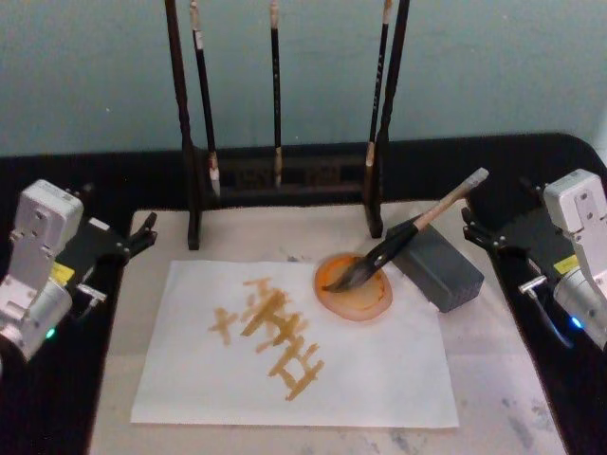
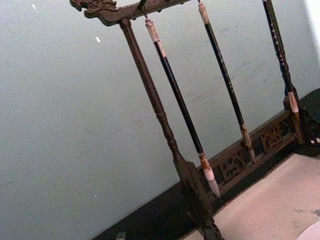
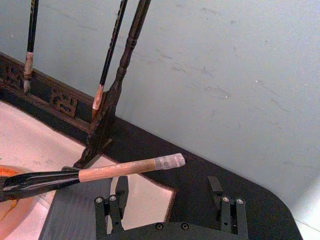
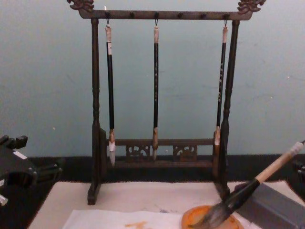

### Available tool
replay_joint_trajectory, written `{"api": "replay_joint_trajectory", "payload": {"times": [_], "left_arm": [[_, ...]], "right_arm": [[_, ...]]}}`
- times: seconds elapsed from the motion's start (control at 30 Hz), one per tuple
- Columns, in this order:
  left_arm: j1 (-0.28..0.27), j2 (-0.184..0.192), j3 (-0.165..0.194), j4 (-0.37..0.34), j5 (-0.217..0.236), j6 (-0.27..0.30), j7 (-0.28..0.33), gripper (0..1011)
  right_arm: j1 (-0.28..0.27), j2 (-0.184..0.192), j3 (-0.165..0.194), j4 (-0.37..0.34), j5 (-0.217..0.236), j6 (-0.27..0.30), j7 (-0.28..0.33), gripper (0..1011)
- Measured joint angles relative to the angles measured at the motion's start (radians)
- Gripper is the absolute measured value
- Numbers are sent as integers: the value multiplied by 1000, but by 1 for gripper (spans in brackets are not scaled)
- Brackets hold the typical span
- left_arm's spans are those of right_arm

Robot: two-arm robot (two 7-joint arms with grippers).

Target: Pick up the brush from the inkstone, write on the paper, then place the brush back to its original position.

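My gripper will lift the brush point(image 4: 258, 182) free right away and leave the inkstone in place, because the dark bristles point(image 4: 215, 215) just rest in the open inkstone.
The brush point(image 1: 398, 242) lies slanted, its dark bristles resting in the round orange inkstone point(image 1: 370, 303) and its tan handle leaning over a grey block point(image 1: 446, 270). The white paper point(image 1: 379, 379) lies in front of the inkstone and bears orange-yellow strokes. My right gripper point(image 1: 498, 256) sits at the table's right side, open and empty, just to the right of the handle end of the brush point(image 3: 125, 170). My left gripper point(image 1: 119, 261) rests at the left side, open, well away from the paper. From the chest, the brush point(image 4: 252, 186) rises from the inkstone point(image 4: 190, 220) toward the right.
A dark wooden rack point(image 1: 275, 175) with three thin hanging brushes stands at the back of the beige felt mat point(image 1: 493, 379). A teal wall closes the scene behind it. Black tabletop borders the mat on both sides.
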Motion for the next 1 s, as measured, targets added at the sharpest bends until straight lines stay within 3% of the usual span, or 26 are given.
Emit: {"api": "replay_joint_trajectory", "payload": {"times": [1.0], "left_arm": [[0, 0, 0, 0, 0, 0, 0, 1010]], "right_arm": [[0, 0, 0, 0, 0, 0, 0, 1000]]}}
